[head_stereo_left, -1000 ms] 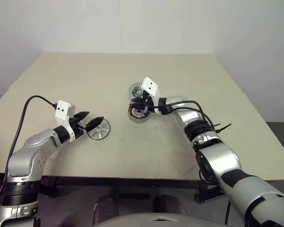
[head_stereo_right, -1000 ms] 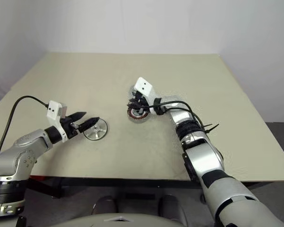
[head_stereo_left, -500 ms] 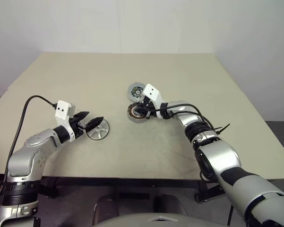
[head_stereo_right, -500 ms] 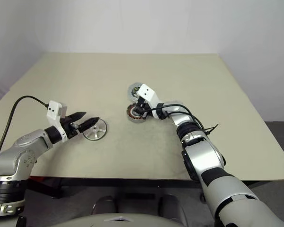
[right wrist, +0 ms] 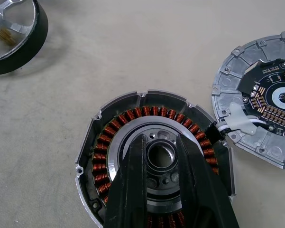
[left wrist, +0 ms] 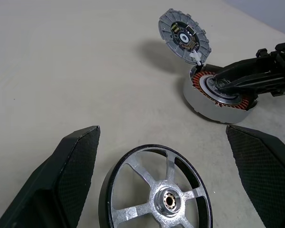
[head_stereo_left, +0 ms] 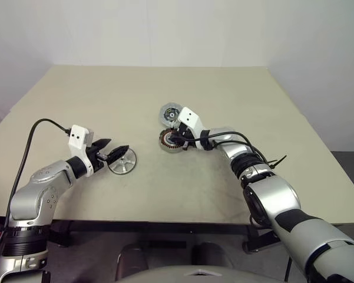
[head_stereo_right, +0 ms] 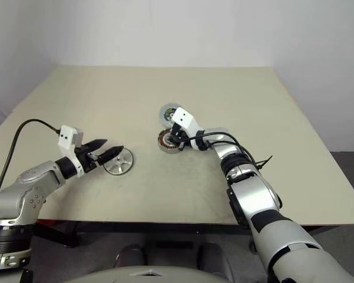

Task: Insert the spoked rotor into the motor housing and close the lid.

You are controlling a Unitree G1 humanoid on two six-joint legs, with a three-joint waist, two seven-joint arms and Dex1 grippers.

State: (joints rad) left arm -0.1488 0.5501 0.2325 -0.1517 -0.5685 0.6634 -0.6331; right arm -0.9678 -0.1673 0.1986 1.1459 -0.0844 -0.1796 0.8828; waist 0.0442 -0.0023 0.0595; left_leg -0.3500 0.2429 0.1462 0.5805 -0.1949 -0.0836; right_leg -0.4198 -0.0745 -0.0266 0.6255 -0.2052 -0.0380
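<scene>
My right gripper should move to the right, out of the way, before my left gripper brings the spoked rotor, because my right gripper is over the motor housing's centre hub, where the rotor must go.
The spoked rotor, a black ring with silver spokes, lies flat on the table at the left. My left gripper is open, with one finger on each side of the rotor, and does not touch it. The motor housing, with its ring of copper windings, sits at the table's middle. Its round lid lies open just behind it, joined by a white connector. My right gripper is slightly open, its fingertips resting over the housing's centre hub on either side of the bore.
The beige table has wide bare room all round the parts. A black cable loops up from my left wrist. Cables and zip ties stick out along my right forearm.
My right forearm has sunk a little, so the lid behind the housing now shows; its gripper stays at the housing. The left arm and the rotor have not moved.
</scene>
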